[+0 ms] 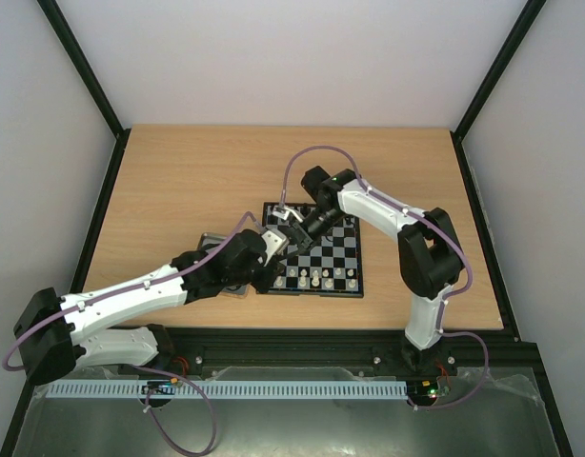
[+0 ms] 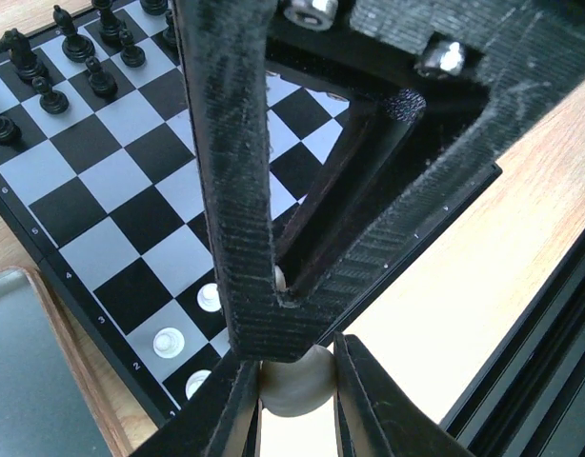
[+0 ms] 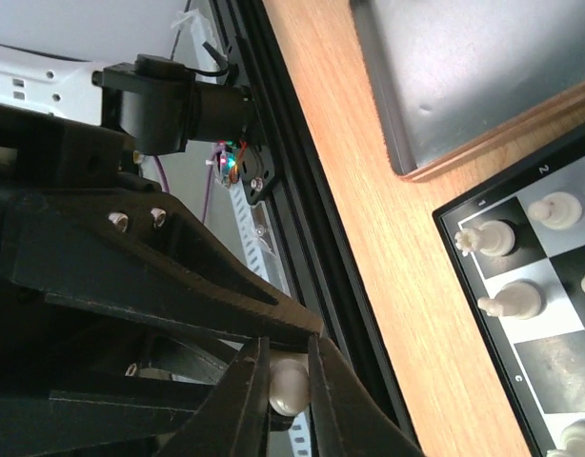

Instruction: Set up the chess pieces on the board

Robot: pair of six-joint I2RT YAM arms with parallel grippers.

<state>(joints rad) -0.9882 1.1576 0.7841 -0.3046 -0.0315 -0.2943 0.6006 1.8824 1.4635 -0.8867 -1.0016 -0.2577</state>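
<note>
Next, my left gripper opens first because both grippers are pinching the cream chess piece (image 3: 290, 388). Then my right gripper should carry it to the empty dark square (image 3: 557, 371) next to the knight.
My two grippers meet above the left side of the board (image 1: 342, 249). My left gripper (image 1: 273, 249) (image 2: 294, 369) is shut on a small cream chess piece (image 2: 298, 390). My right gripper (image 1: 294, 228) (image 3: 287, 360) is pinched on what looks like the same piece (image 3: 291, 388), from the opposite side. Several white pieces (image 1: 316, 278) stand along the board's near rows; they also show in the left wrist view (image 2: 167, 342) and the right wrist view (image 3: 510, 300). Black pieces (image 2: 73, 57) stand on the far rows.
A dark-grey tray with a tan edge (image 2: 26, 381) (image 3: 483, 67) lies just left of the board, mostly under my left arm in the top view. The black rail (image 3: 312, 190) runs along the table's near edge. Bare wooden table (image 1: 197, 181) surrounds the board.
</note>
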